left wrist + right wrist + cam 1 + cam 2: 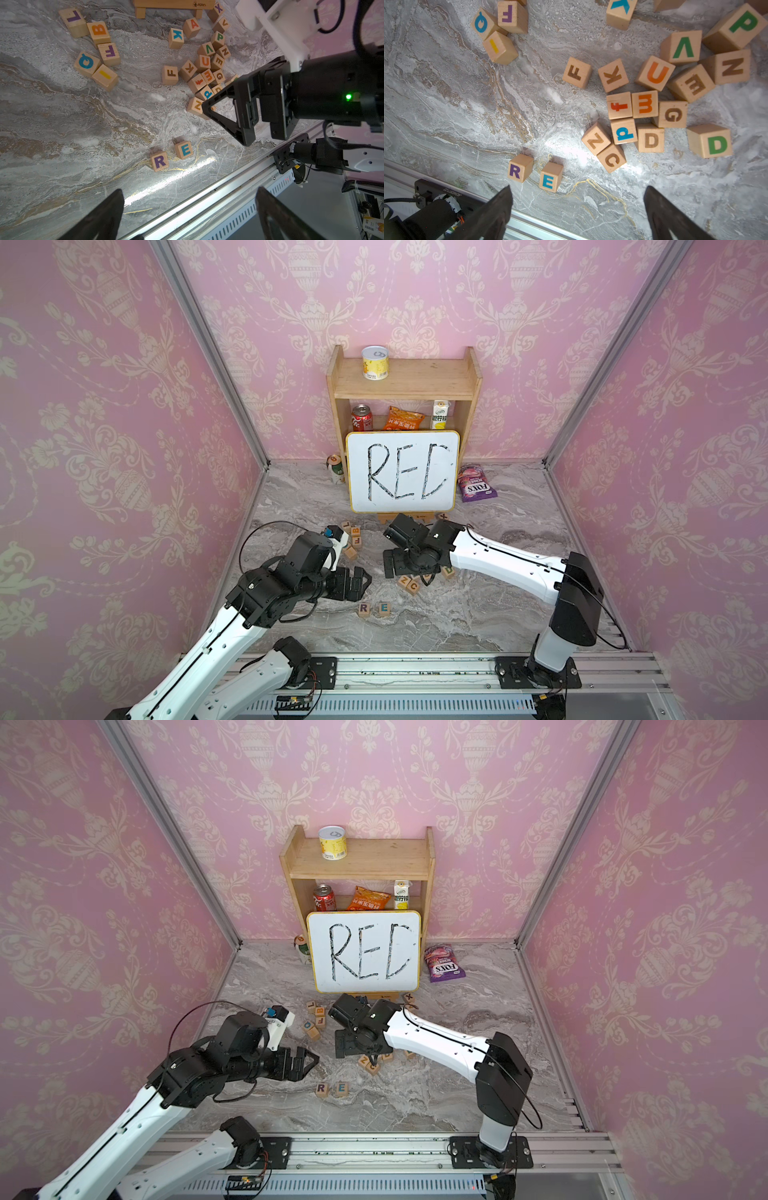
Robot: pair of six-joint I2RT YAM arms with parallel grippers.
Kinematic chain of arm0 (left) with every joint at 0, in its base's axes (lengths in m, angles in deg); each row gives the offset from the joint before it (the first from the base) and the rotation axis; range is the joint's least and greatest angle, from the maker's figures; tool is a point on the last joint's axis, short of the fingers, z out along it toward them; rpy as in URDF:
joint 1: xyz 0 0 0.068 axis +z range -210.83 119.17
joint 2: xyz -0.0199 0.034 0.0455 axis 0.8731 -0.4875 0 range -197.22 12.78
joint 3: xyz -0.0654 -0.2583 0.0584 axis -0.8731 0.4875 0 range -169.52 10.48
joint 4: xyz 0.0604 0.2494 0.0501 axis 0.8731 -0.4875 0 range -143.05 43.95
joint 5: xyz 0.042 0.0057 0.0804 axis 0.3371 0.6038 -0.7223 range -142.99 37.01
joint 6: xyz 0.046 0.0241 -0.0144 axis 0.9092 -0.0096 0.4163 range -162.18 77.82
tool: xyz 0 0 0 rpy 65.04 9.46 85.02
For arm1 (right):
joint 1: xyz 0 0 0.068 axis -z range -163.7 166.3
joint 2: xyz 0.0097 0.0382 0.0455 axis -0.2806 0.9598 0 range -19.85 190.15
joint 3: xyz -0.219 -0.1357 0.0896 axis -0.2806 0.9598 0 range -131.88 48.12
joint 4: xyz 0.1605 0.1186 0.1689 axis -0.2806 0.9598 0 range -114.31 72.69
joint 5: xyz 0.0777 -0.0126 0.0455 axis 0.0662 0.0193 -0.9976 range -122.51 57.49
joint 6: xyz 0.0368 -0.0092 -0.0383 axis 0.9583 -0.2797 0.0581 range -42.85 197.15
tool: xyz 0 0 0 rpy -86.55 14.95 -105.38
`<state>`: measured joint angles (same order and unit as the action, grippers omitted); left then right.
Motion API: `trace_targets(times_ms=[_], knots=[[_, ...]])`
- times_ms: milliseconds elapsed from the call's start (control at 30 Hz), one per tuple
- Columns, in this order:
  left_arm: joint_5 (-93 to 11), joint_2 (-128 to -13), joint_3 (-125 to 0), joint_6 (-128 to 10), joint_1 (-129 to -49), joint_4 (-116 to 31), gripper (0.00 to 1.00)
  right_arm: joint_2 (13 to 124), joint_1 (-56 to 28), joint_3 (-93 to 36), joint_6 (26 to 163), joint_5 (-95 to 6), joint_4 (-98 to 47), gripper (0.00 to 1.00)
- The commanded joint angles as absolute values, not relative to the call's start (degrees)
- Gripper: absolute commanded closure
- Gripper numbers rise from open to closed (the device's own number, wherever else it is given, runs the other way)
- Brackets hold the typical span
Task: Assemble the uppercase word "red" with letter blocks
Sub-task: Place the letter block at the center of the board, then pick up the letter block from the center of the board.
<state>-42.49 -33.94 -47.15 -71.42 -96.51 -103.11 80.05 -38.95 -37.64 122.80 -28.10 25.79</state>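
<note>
The green D block sits clear of the pile, so the robot's right gripper should keep moving toward it until the open fingers straddle its sides, then close.
Two of the letter blocks stand side by side near the table's front: the purple R and, to its right, the teal-green E, a small gap between them. The green D block rests apart at the right edge of the loose pile. My right gripper hangs open over the pile with nothing between its fingers. My left gripper is open and empty, up and to the left of the R.
Several loose letter blocks crowd under the right gripper, including a brown D. Another group lies to the left. The white board reading RED leans on a wooden shelf. A purple snack bag lies at the back right.
</note>
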Motion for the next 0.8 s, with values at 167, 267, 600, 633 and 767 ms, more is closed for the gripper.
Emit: trace_targets(times_ms=[167, 267, 600, 633, 767], knots=[[-39.6, -38.3, -45.9, -70.8, -96.0, -96.7, 0.01, 78.5, -36.8, -36.2, 111.8, -29.3, 29.8, 0.00], [-38.8, -40.2, -45.7, -70.4, -96.1, -94.8, 0.01, 77.8, -35.6, -35.1, 108.5, -29.4, 29.9, 0.00], [-35.8, -46.8, -44.9, -69.7, -96.1, -88.3, 0.01, 76.1, -30.6, -31.7, 100.7, -29.5, 30.1, 0.00], [-35.6, -47.4, -44.9, -69.7, -96.0, -87.9, 0.01, 75.9, -30.0, -31.2, 100.3, -29.5, 30.0, 0.00], [-34.5, -49.9, -44.8, -69.4, -96.0, -85.5, 0.01, 75.0, -27.9, -28.8, 98.5, -29.2, 28.9, 0.00]])
